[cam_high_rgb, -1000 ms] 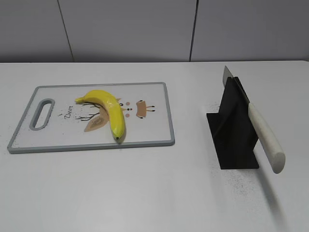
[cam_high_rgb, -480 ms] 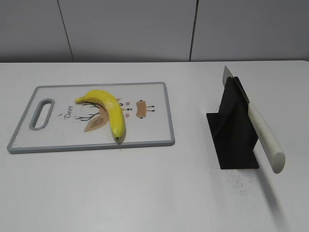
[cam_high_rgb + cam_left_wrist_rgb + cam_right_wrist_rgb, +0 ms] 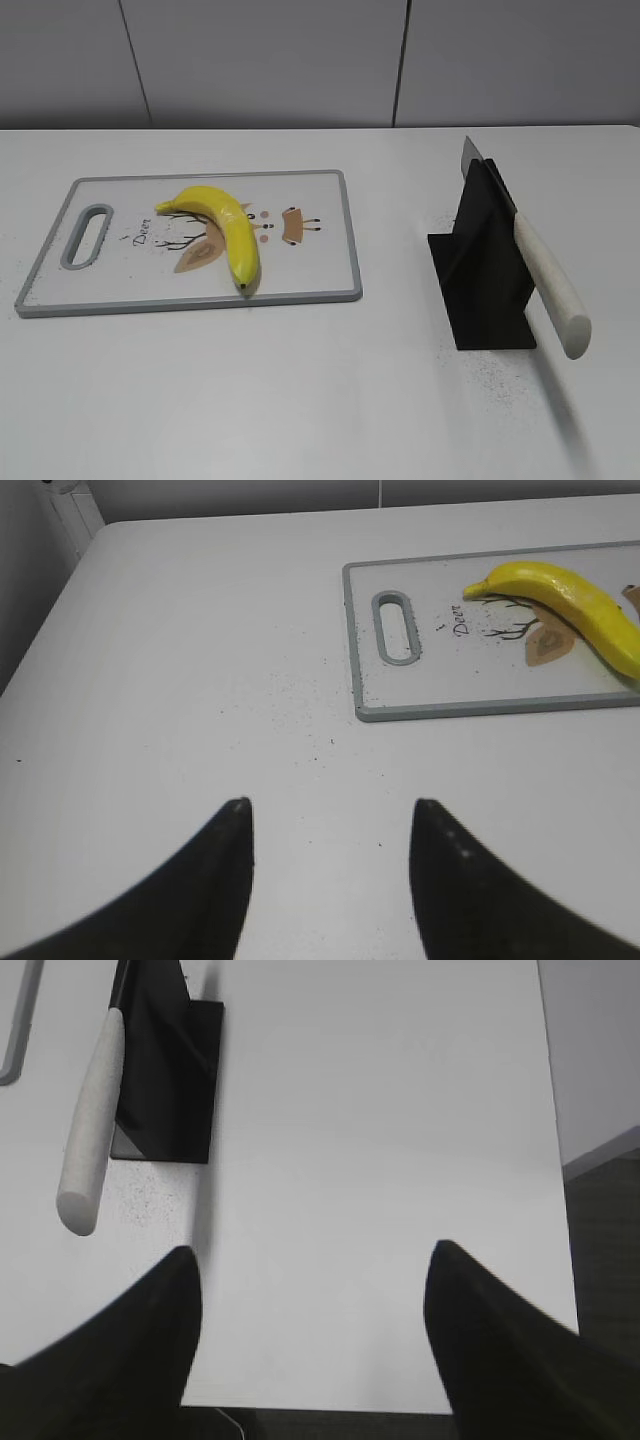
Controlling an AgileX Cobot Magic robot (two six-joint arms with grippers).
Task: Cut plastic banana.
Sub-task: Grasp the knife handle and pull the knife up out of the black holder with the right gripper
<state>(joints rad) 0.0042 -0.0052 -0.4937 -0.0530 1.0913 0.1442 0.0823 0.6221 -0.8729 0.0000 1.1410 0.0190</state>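
My gripper will lift the knife's handle, and the knife (image 3: 552, 286) will come free and leave the black stand upright, because the stand spreads into a broad flat base (image 3: 482, 326).
A yellow plastic banana (image 3: 222, 229) lies whole on a white cutting board (image 3: 310, 255) with a grey rim, left of the table's middle. It also shows in the left wrist view (image 3: 572, 605), at the upper right, on the board (image 3: 430, 685). A knife with a white handle (image 3: 548, 285) rests slanted in a black stand (image 3: 485, 275) on the right; the right wrist view shows the knife handle (image 3: 90, 1130) and the stand (image 3: 170, 1070) at upper left. My left gripper (image 3: 330, 810) is open and empty over bare table, left of the board. My right gripper (image 3: 312, 1255) is open and empty near the table's front edge. Neither gripper shows in the exterior view.
The white table (image 3: 330, 400) ends at a grey wall at the back. In the right wrist view the table's front edge (image 3: 380, 1410) and right edge (image 3: 560, 1160) show, with dark floor beyond. Dark specks dot the table near the board and the stand.
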